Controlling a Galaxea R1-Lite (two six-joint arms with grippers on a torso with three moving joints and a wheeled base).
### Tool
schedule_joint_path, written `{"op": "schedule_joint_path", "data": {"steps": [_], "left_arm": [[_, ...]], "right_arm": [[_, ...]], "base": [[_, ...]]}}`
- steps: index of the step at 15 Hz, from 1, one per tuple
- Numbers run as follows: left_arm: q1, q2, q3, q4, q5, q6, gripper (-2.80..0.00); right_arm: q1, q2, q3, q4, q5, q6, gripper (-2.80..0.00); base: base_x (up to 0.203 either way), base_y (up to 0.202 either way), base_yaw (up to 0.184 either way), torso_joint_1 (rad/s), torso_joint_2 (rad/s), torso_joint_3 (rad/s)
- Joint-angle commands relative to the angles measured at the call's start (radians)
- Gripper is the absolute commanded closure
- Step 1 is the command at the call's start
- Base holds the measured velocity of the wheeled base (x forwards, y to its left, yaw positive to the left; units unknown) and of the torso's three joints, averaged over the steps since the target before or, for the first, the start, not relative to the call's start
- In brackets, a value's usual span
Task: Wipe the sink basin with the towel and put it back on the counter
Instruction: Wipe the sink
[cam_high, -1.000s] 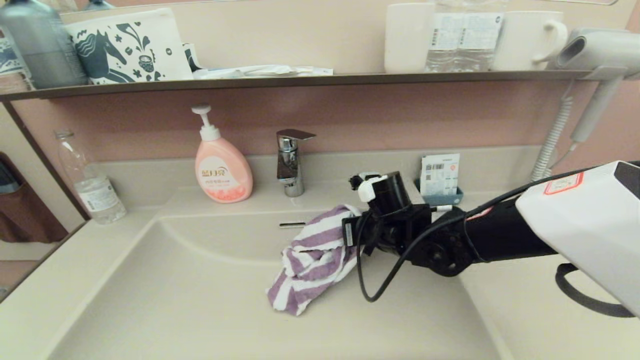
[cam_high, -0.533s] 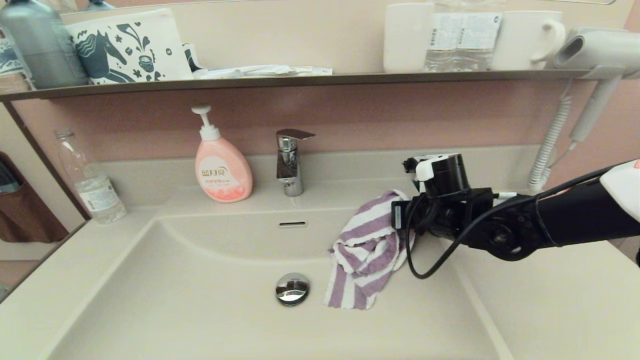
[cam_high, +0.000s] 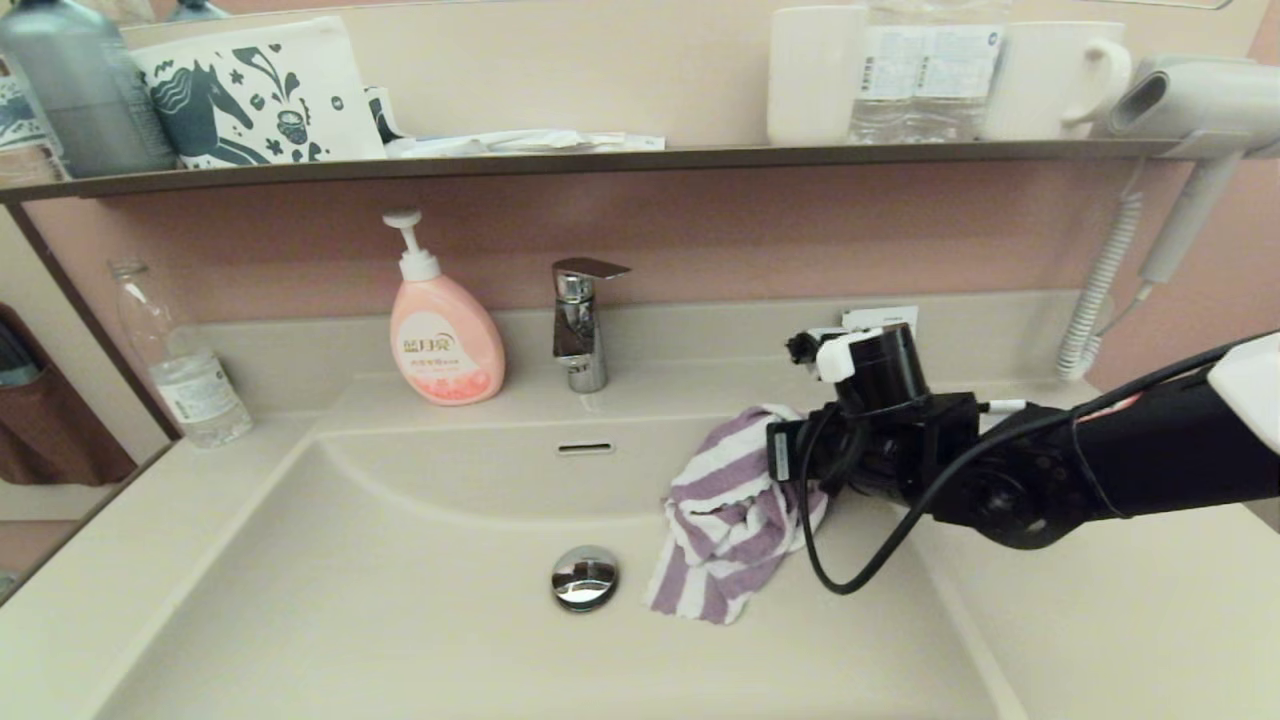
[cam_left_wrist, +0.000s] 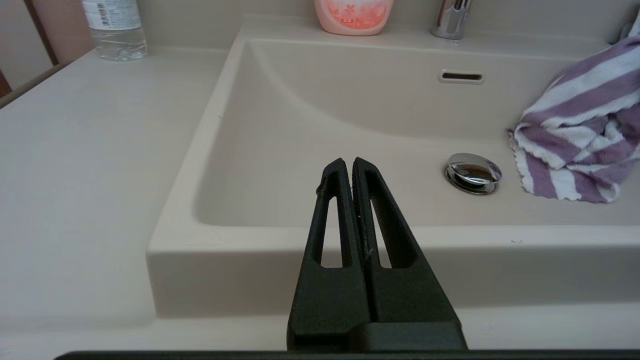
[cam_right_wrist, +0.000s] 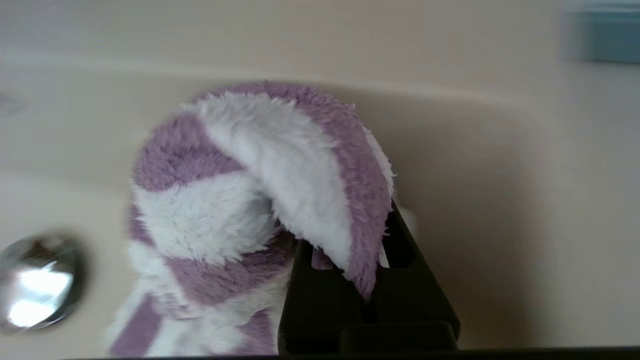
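The towel in my right gripper is right up against the basin's back side. Next, I pull it along the basin's side (cam_high: 858, 612) toward the front before I lift it out.
The purple and white striped towel (cam_high: 735, 510) hangs bunched at the right side of the cream sink basin (cam_high: 380, 610). Its lower end rests on the basin floor just right of the chrome drain plug (cam_high: 585, 578). My right gripper (cam_high: 775, 470) is shut on the towel's upper fold, near the basin's right wall; in the right wrist view the towel (cam_right_wrist: 260, 185) covers the fingertips of that gripper (cam_right_wrist: 350, 255). My left gripper (cam_left_wrist: 348, 165) is shut and empty, parked outside the basin's front rim. The counter (cam_high: 1110, 620) stretches to the right of the basin.
A pink soap dispenser (cam_high: 445, 345) and the chrome faucet (cam_high: 580, 320) stand behind the basin, above the overflow slot (cam_high: 585, 448). A clear water bottle (cam_high: 180, 365) stands at the back left. A dark shelf (cam_high: 600, 160) and a hair dryer (cam_high: 1195, 100) are overhead.
My right gripper has swept the towel from over the drain to the basin's right side, uncovering the drain plug, and is now a little higher than at first. The left gripper's earlier position is not shown.
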Motion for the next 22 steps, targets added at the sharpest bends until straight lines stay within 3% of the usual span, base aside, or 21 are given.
{"op": "schedule_joint_path", "data": {"steps": [1,5,9,12,14,16,18,22], "left_arm": [[0.0,0.0,0.0,-0.001,0.0,-0.001,0.0],[0.0,0.0,0.0,-0.001,-0.001,-0.001,0.0],[0.0,0.0,0.0,-0.001,0.0,-0.001,0.0],[0.0,0.0,0.0,-0.001,0.0,-0.001,0.0],[0.0,0.0,0.0,-0.001,0.0,-0.001,0.0],[0.0,0.0,0.0,-0.001,0.0,-0.001,0.0],[0.0,0.0,0.0,-0.001,0.0,-0.001,0.0],[0.0,0.0,0.0,-0.001,0.0,-0.001,0.0]], "right_arm": [[0.045,0.071,-0.044,-0.004,0.001,0.002,0.0],[0.19,0.253,-0.326,0.034,-0.001,-0.009,0.0],[0.318,0.35,-0.533,0.203,0.0,-0.014,0.0],[0.283,0.326,-0.527,0.325,-0.029,-0.018,0.0],[0.244,0.301,-0.515,0.481,-0.149,-0.009,0.0],[0.218,0.211,-0.458,0.555,-0.168,0.005,0.0],[0.21,0.083,-0.395,0.736,-0.176,0.013,0.0],[0.231,-0.133,-0.364,1.341,-0.171,0.117,0.0]], "base": [[0.0,0.0,0.0,0.0,0.0,0.0],[0.0,0.0,0.0,0.0,0.0,0.0],[0.0,0.0,0.0,0.0,0.0,0.0],[0.0,0.0,0.0,0.0,0.0,0.0],[0.0,0.0,0.0,0.0,0.0,0.0],[0.0,0.0,0.0,0.0,0.0,0.0],[0.0,0.0,0.0,0.0,0.0,0.0],[0.0,0.0,0.0,0.0,0.0,0.0]]}}
